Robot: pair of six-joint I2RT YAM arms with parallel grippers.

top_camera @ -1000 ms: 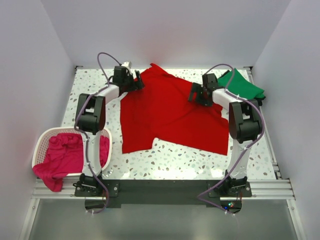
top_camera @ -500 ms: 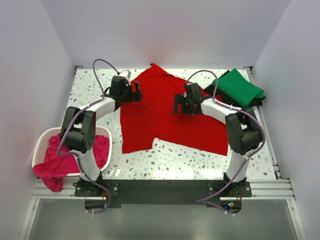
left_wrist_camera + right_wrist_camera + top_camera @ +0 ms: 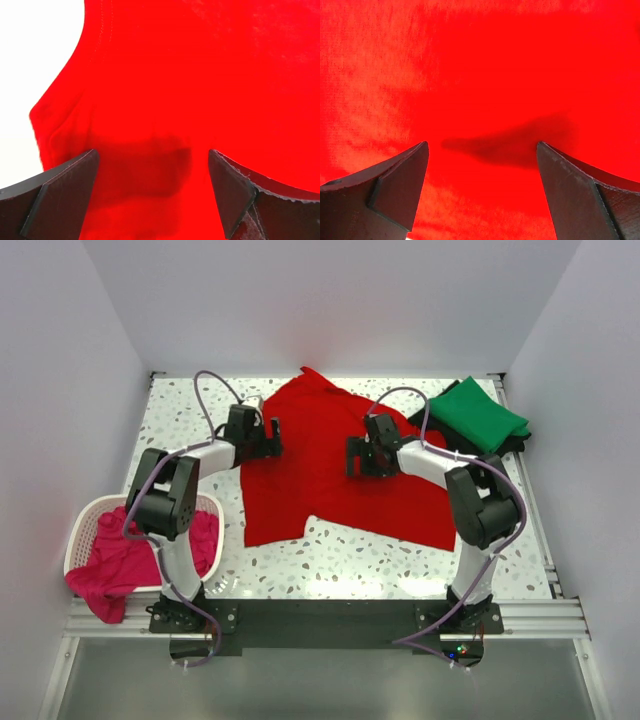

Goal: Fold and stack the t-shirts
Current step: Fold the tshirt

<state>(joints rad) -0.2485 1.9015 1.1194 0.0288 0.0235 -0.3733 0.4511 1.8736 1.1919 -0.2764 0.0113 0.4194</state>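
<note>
Next, my left gripper takes the near sleeve's corner (image 3: 249, 541) after my grippers push the cloth outward, because the red t-shirt's near edge (image 3: 385, 530) is close to the front of the table.
The red t-shirt (image 3: 330, 465) lies spread on the table's middle; it fills the left wrist view (image 3: 200, 75) and the right wrist view (image 3: 485, 75). My left gripper (image 3: 268, 438) is open and empty over the shirt's left edge, just above the cloth (image 3: 152, 155). My right gripper (image 3: 356, 455) is open and empty over the shirt's middle (image 3: 482, 147). The green t-shirt (image 3: 478, 415) lies folded at the back right on top of a black one (image 3: 522, 443). The magenta-pink t-shirt (image 3: 125, 555) lies crumpled in the basket.
The white lattice basket (image 3: 82, 525) stands at the near left with pink cloth hanging over its front. White walls close the table at back and sides. A speckled table surface (image 3: 190, 410) shows at the back left.
Both grippers have come toward the near side over the red shirt; the right one also came inward, from the shirt's right edge to its middle. The shirt itself has hardly moved.
</note>
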